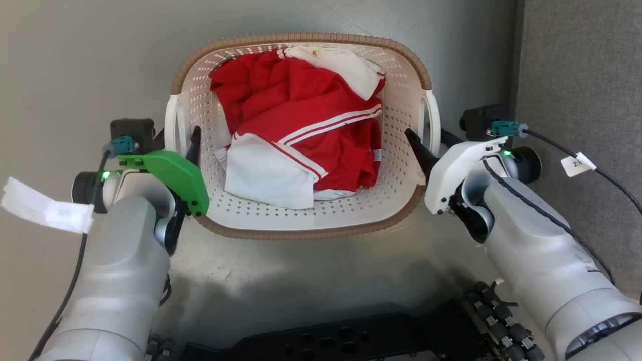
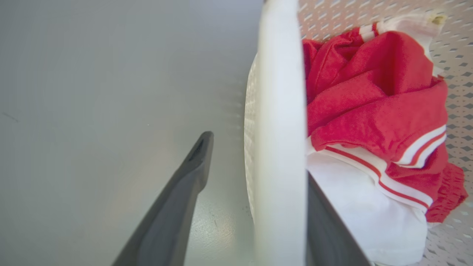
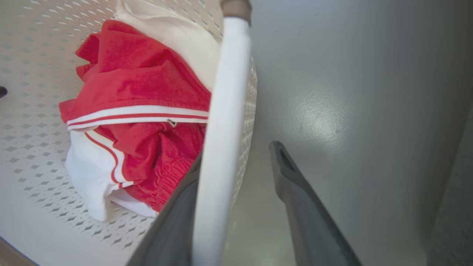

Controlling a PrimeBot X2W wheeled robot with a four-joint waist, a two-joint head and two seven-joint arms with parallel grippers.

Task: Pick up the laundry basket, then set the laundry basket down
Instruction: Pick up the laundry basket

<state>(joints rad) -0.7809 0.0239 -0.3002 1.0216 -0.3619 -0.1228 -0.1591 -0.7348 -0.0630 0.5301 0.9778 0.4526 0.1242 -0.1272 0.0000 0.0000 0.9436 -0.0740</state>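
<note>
The red and white clothes (image 1: 301, 123) lie settled far below the brown rim (image 1: 301, 233). They will come along in the same pile when I lift the laundry basket.
The laundry basket (image 1: 301, 233), cream-white and perforated with a brown rim, stands on the grey floor in front of me. Crumpled red and white clothes (image 1: 301, 125) lie inside it. My left gripper (image 1: 178, 138) is open and straddles the left white handle (image 2: 279, 129). One finger (image 2: 177, 203) is outside with a gap to the handle, the other is inside the basket. My right gripper (image 1: 426, 134) is open and straddles the right handle (image 3: 221, 129) the same way. Its outer finger (image 3: 303, 207) stands clear of the handle.
A grey textured panel (image 1: 577, 75) rises close to the right of the basket and my right arm. My black base (image 1: 326, 343) lies along the bottom edge. Bare grey floor (image 1: 75, 60) spreads to the left and beyond the basket.
</note>
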